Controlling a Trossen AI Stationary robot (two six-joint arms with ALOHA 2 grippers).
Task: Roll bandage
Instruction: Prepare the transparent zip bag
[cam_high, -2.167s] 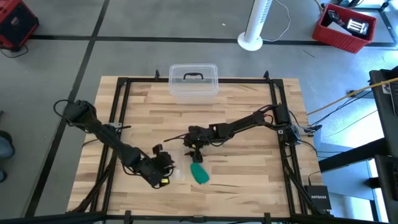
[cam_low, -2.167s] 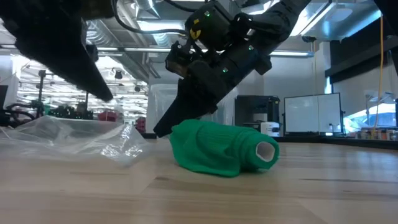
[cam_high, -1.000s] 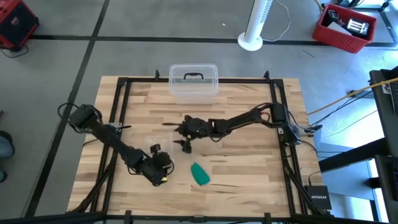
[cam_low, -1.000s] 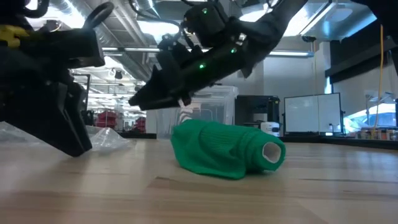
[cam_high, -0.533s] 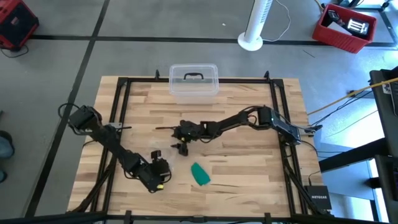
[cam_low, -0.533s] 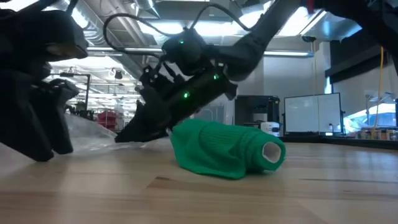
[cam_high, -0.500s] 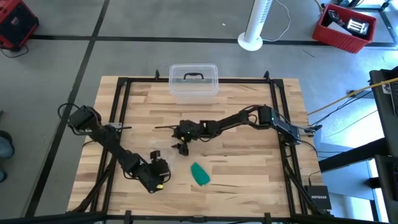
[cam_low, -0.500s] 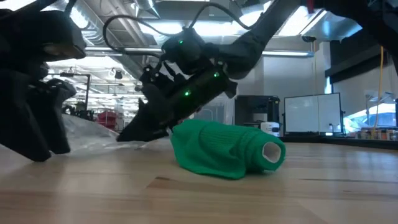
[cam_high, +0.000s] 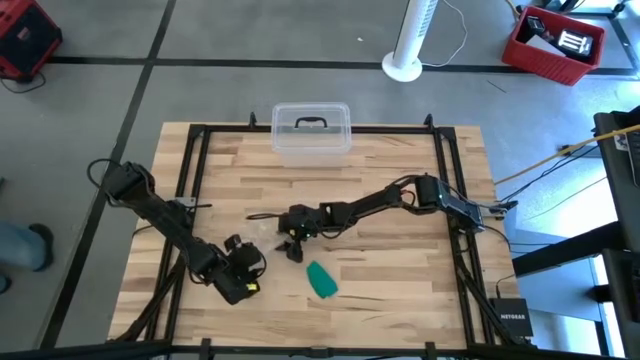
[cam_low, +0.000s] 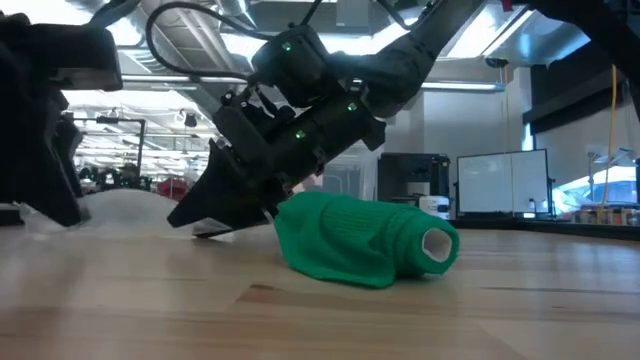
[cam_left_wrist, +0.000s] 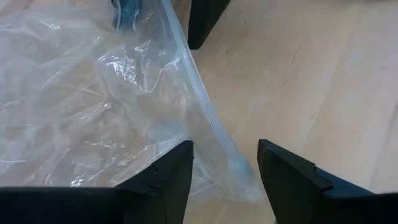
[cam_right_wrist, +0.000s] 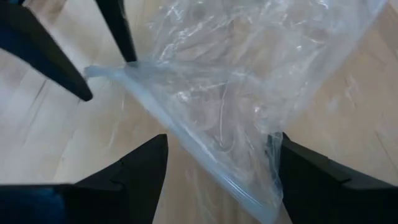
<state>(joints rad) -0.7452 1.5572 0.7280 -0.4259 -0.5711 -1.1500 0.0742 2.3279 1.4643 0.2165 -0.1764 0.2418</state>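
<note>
My right gripper's finger (cam_right_wrist: 271, 154) has the clear plastic zip bag beside the bandage lapping against it. My left gripper should pull the bag's near corner (cam_left_wrist: 241, 174) clear before I roll the bandage.
The teal-green bandage (cam_high: 320, 280) lies on its side on the wooden table as a loose roll with a white core (cam_low: 437, 245), and no gripper touches it. A crinkled clear plastic bag (cam_high: 268, 248) lies to its left between the two grippers. My left gripper (cam_high: 248, 256) is open at the bag's left side; in the left wrist view the bag's edge (cam_left_wrist: 217, 146) runs between my fingers. My right gripper (cam_high: 291, 250) is open and slants down at the bag (cam_right_wrist: 249, 74) from the far right, its tips low at the table (cam_low: 200, 218) just left of the bandage (cam_low: 360, 240). My left gripper has the bag's corner (cam_left_wrist: 239, 174) between its open fingers; I cannot tell whether they touch it. My right gripper has the bag's zip-seal edge (cam_right_wrist: 205, 155) between its open fingers; the film laps against one finger (cam_right_wrist: 292, 168).
A clear lidded plastic box (cam_high: 311, 130) stands at the table's far edge. Black frame rails (cam_high: 190, 180) run along the table's left and right sides. Bare wood lies to the right of the bandage.
My right gripper has come left and down, from above the table to the bag beside the bandage. My left gripper has drawn a little toward the table's left edge. The bag has shifted left. The bandage has stayed put.
</note>
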